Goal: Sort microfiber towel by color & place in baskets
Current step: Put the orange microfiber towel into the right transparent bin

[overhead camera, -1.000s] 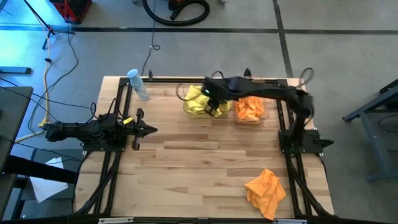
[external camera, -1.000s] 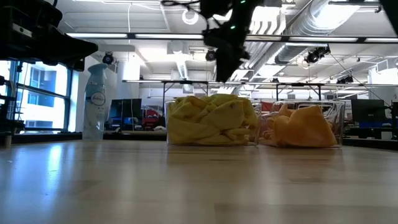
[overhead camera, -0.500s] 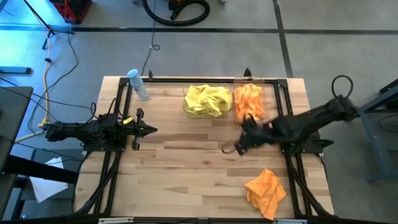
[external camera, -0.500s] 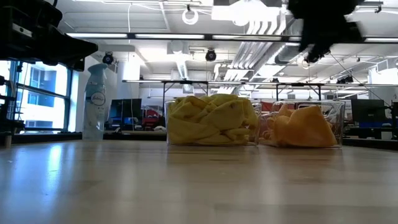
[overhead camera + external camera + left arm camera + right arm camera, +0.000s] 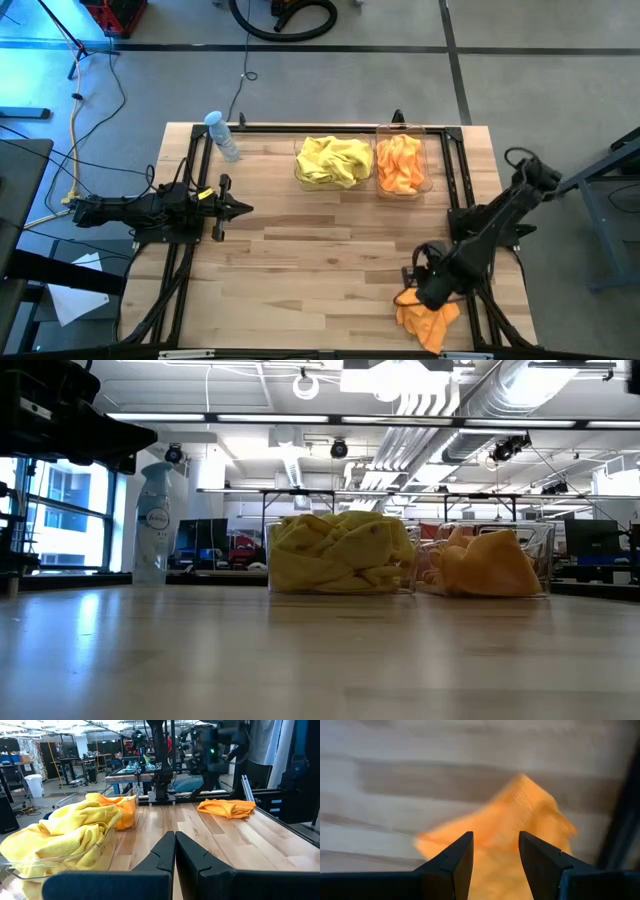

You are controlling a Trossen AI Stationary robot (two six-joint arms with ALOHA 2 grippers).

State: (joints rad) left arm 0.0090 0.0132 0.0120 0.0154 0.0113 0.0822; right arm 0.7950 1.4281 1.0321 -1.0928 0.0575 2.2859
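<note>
I can see the rumpled orange towel [image 5: 429,324] lying alone under my right gripper's open fingers. I should keep lowering until they are on both sides of its folded cloth [image 5: 496,849], then close them.
One loose orange towel [image 5: 430,318] lies rumpled near the table's near right corner; it also shows in the left wrist view [image 5: 226,807]. My right gripper [image 5: 418,288] hangs open just above it, fingers pointing down and standing over the cloth [image 5: 512,832] without touching. Yellow towels [image 5: 333,161] fill the left clear basket [image 5: 340,555] at the far edge. Orange towels [image 5: 402,165] fill the right basket [image 5: 490,563]. My left gripper [image 5: 240,208] waits shut at the table's left side, fingers [image 5: 175,851] together.
A clear bottle with a pale blue cap [image 5: 222,135] stands at the far left corner. Black frame rails [image 5: 462,200] run along the table's left and right sides. Bare wood [image 5: 320,260] stretches between the two arms and in front of the baskets.
My right gripper has swung away from above the yellow basket, crossed the table toward the near right corner, and come down over the loose orange towel. The towels in both baskets and the loose towel have stayed where they were.
</note>
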